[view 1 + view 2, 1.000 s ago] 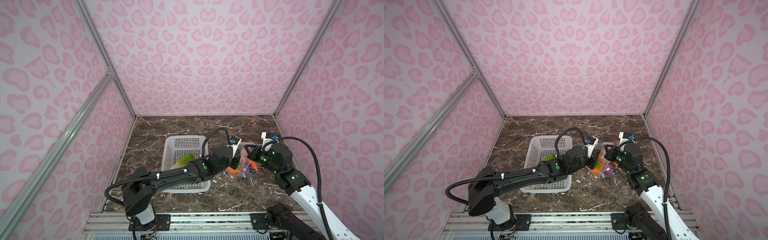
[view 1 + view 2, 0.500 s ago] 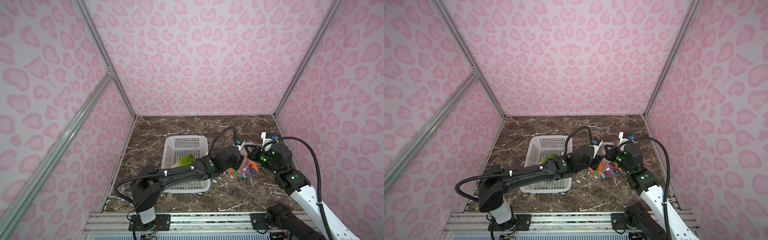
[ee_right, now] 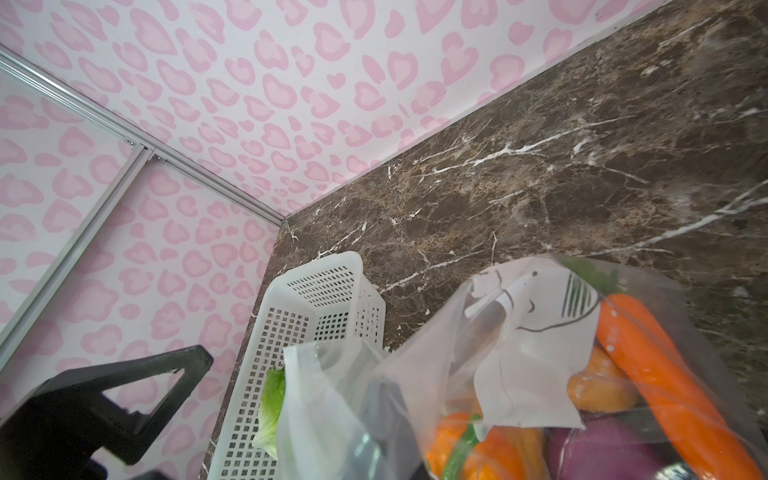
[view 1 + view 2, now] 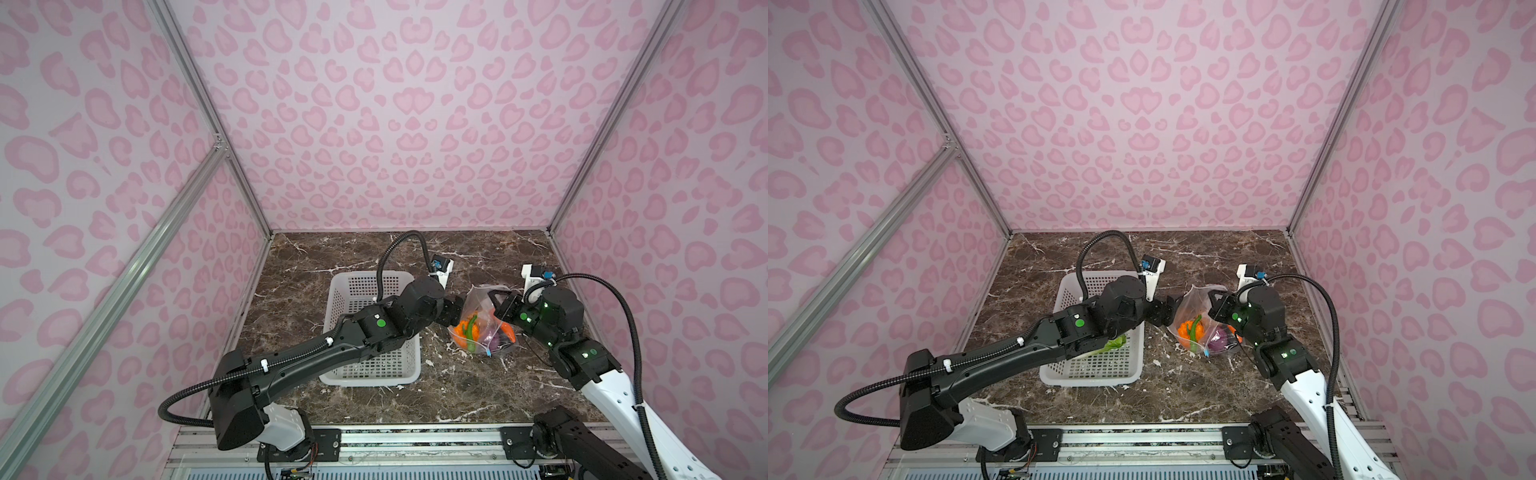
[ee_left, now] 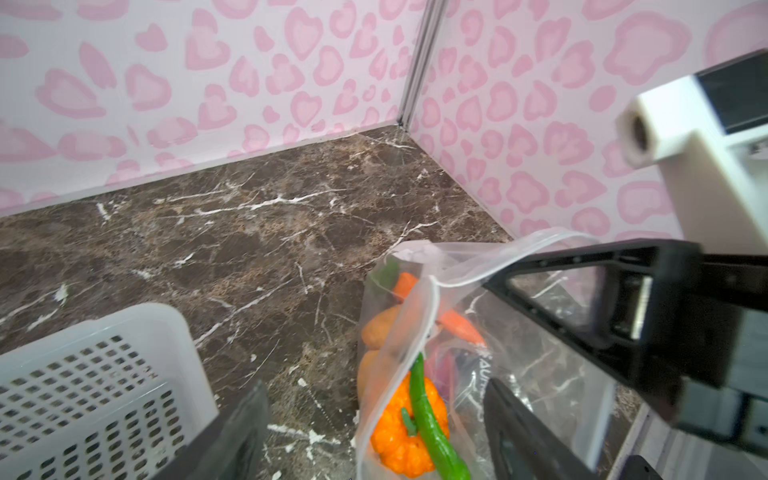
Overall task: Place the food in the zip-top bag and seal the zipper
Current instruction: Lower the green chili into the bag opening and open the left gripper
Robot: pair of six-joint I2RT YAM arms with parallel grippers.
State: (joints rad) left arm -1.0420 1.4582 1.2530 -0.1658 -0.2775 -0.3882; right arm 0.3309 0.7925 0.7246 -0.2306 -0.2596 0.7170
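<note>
The bag's opening is too narrow for the lettuce head, so my right gripper should retake the bag's rim and spread it wide before my left gripper fetches lettuce.
The clear zip-top bag stands on the marble, mouth up. My right gripper is shut on the bag's rim and holds it up. Inside lie an orange pumpkin, a green pepper, a carrot and a purple onion. My left gripper is open just over the mouth, its fingers straddling the near bag wall and holding nothing. The zipper's blue slider hangs at the bag's front end. A lettuce head lies in the basket, partly under my left arm.
The white perforated basket sits left of the bag, with my left arm stretched across it. Pink patterned walls close in the back and both sides. Bare marble floor lies in front of the bag and behind it.
My left gripper has gone from shut to open and drawn back a little from the bag toward the basket. The right gripper has kept its hold without moving.
</note>
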